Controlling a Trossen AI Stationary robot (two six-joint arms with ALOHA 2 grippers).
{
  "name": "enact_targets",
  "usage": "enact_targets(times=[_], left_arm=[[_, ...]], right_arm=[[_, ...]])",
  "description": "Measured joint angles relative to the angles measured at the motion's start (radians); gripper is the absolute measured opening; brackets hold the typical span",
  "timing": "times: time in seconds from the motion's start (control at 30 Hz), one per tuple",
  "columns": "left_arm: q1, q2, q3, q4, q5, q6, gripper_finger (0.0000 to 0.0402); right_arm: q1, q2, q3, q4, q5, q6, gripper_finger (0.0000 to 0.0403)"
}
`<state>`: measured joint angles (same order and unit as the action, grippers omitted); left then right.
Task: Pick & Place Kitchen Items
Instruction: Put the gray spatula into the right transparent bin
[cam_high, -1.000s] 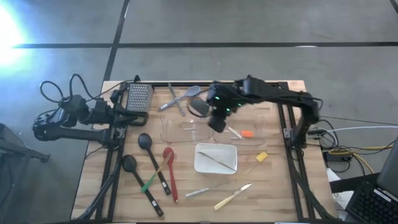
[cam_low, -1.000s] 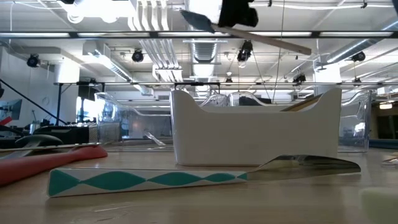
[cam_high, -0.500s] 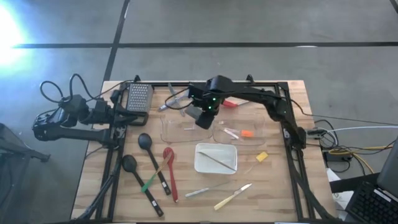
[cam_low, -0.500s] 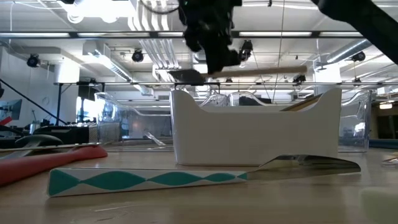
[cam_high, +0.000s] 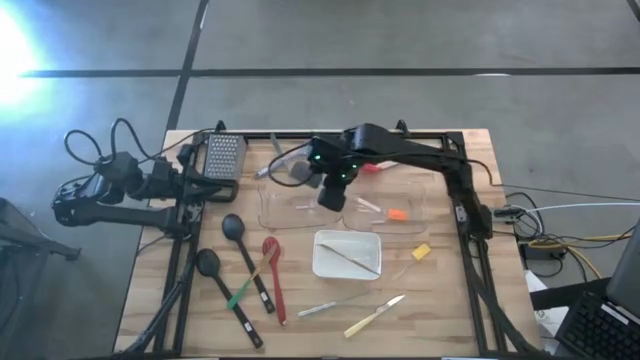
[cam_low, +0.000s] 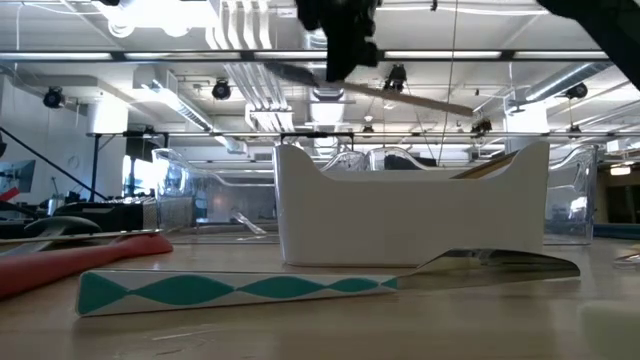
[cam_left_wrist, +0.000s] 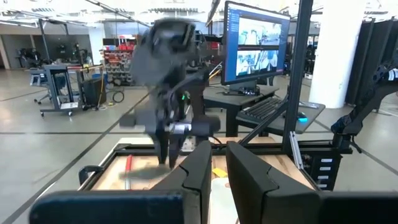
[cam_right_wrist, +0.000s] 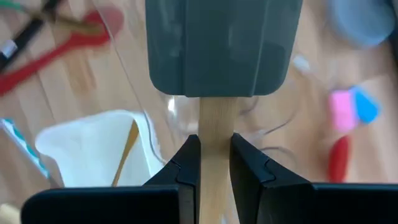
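Observation:
My right gripper is pinching the spatula just behind its grey head (cam_low: 290, 73), which points toward my left gripper's side. Next, my left gripper takes over the wooden handle (cam_low: 430, 102).
My right gripper (cam_high: 330, 190) hangs over the left clear bin (cam_high: 290, 212), shut on a grey spatula (cam_right_wrist: 217, 50) with a pale wooden handle. The low view shows the spatula (cam_low: 400, 97) well above the white tray (cam_low: 410, 215). On the table lie two black ladles (cam_high: 232, 230), a red spoon (cam_high: 270, 248), tongs (cam_high: 285, 160) and small knives (cam_high: 375, 315). Pink, blue and red pieces (cam_right_wrist: 348, 109) are blurred in the right wrist view. My left gripper (cam_left_wrist: 217, 168) waits slightly open at the table's left edge. My right gripper pinches the spatula's wooden handle (cam_right_wrist: 216, 134) between its two fingers, just behind the grey head. The fingers come from above, pointing down. The spatula is lifted clear and lies almost level, its head end (cam_low: 290, 72) a little higher than the handle's free end.
A second clear bin (cam_high: 392, 208) with small orange and white pieces stands right of the first. The white tray (cam_high: 347, 255) holds a thin stick. A metal grater (cam_high: 225, 155) stands at the far left, and a yellow piece (cam_high: 420, 252) lies right of the tray.
My right gripper has moved toward the table's left, from over the gap between the bins to over the left bin. It dipped a little, then rose partway again. The spatula stayed in its hold, going from tilted to level and back to slightly tilted.

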<state>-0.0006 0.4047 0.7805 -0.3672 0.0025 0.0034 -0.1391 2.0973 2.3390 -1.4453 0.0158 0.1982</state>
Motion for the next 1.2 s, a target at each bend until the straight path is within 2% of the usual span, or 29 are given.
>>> enact_targets(times=[0.23, 0.3, 0.43, 0.57, 0.73, 0.93, 1.03, 1.2], left_arm=[[0.0, 0.056, -0.008, 0.04, 0.0, 0.032, 0.0058], [0.0, 0.098, -0.046, 0.134, -0.001, 0.031, 0.0058], [0.001, 0.225, -0.147, 0.459, -0.004, 0.034, 0.0058], [0.003, 0.355, -0.177, 0.686, -0.027, 0.073, 0.0075], [0.004, 0.5, -0.133, 0.799, -0.03, 0.069, 0.0145], [0.005, 0.618, -0.057, 0.746, -0.008, 0.074, 0.0226], [0.005, 0.658, -0.019, 0.777, 0.007, 0.08, 0.0241], [0.005, 0.75, 0.01, 0.797, 0.015, 0.094, 0.0241]], right_arm=[[0.075, -0.146, -0.003, 0.127, 0.172, 0.001, 0.0043], [0.098, -0.18, -0.002, 0.161, 0.243, -0.002, 0.0043], [0.159, -0.227, -0.017, 0.289, 0.334, -0.052, 0.0043], [0.222, -0.26, -0.05, 0.427, 0.338, -0.138, 0.0043], [0.266, -0.292, -0.161, 0.516, 0.395, -0.185, 0.0043], [0.27, -0.365, -0.338, 0.568, 0.405, -0.115, 0.0043], [0.268, -0.406, -0.421, 0.671, 0.4, -0.108, 0.0043], [0.272, -0.479, -0.523, 0.827, 0.343, -0.128, 0.0043]])
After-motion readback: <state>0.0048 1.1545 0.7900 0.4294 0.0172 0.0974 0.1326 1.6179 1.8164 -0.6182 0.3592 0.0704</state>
